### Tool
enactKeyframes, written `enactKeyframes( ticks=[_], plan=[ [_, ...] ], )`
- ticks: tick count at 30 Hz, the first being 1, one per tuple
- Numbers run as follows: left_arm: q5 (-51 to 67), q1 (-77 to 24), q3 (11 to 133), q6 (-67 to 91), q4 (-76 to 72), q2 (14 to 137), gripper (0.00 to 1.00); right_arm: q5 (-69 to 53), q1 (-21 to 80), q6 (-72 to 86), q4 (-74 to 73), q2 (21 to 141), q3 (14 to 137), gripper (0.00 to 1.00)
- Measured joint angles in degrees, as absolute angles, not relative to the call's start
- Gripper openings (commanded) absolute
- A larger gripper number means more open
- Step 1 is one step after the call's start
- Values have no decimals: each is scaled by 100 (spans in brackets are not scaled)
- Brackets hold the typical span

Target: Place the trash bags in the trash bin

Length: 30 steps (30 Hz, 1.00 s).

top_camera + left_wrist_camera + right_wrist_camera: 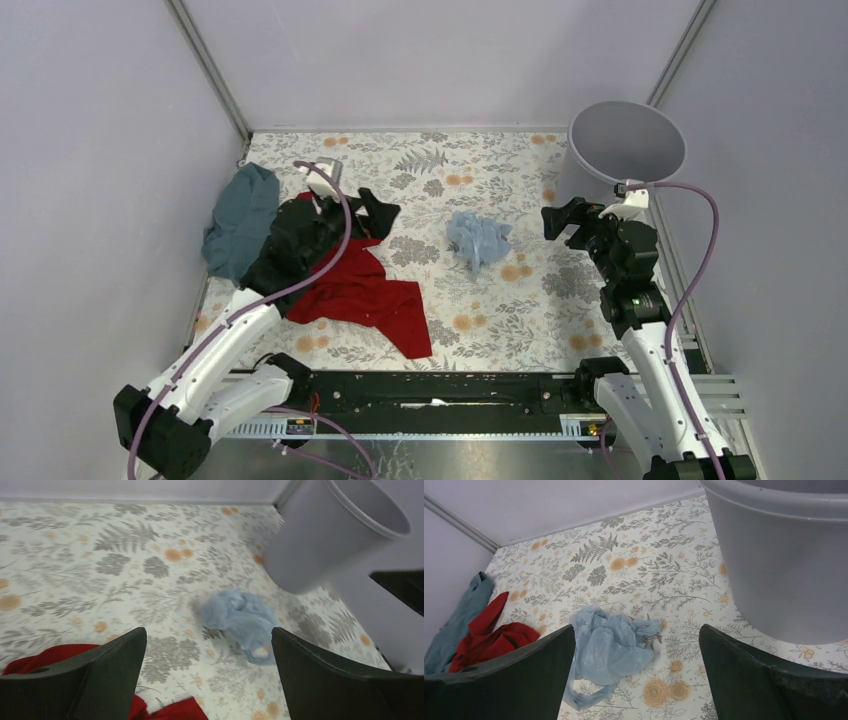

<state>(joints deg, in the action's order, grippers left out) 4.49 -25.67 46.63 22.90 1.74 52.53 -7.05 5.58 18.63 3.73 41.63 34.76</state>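
Note:
The pale blue trash bag's loose end [475, 266] is clear of the red cloth; my left gripper should continue there and close.
The pale blue trash bag [478, 240] lies crumpled on the floral table, between the two grippers. It also shows in the left wrist view [242, 620] and the right wrist view [611, 647]. The light grey trash bin [625, 145] stands upright at the back right, and shows in both wrist views [325, 535] [784, 565]. My left gripper [383, 214] [208, 632] is open and empty, left of the bag. My right gripper [558, 221] [636, 627] is open and empty, right of the bag and just in front of the bin.
A red cloth [365, 295] lies under and in front of my left arm, and a teal-grey cloth [240, 220] lies at the left wall. Grey walls enclose the table on three sides.

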Motion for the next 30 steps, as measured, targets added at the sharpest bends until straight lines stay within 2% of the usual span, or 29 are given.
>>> enactKeyframes(
  ticks=[7,19,23,30],
  plan=[
    [143,-3710,4814,2161,257,5529,99,-663,558,2102,38,3916,3391,100],
    [-320,-4580,4904,3240,301,6820,99,-432,558,2609,-1015,3769,3293,100],
    [-370,-5019,4904,3566,-156,7389,99,-915,556,2775,-1125,4023,3251,100],
    [-421,-5376,4921,3813,-770,8593,98,-2499,558,3111,-215,4462,2517,100]
  ],
)
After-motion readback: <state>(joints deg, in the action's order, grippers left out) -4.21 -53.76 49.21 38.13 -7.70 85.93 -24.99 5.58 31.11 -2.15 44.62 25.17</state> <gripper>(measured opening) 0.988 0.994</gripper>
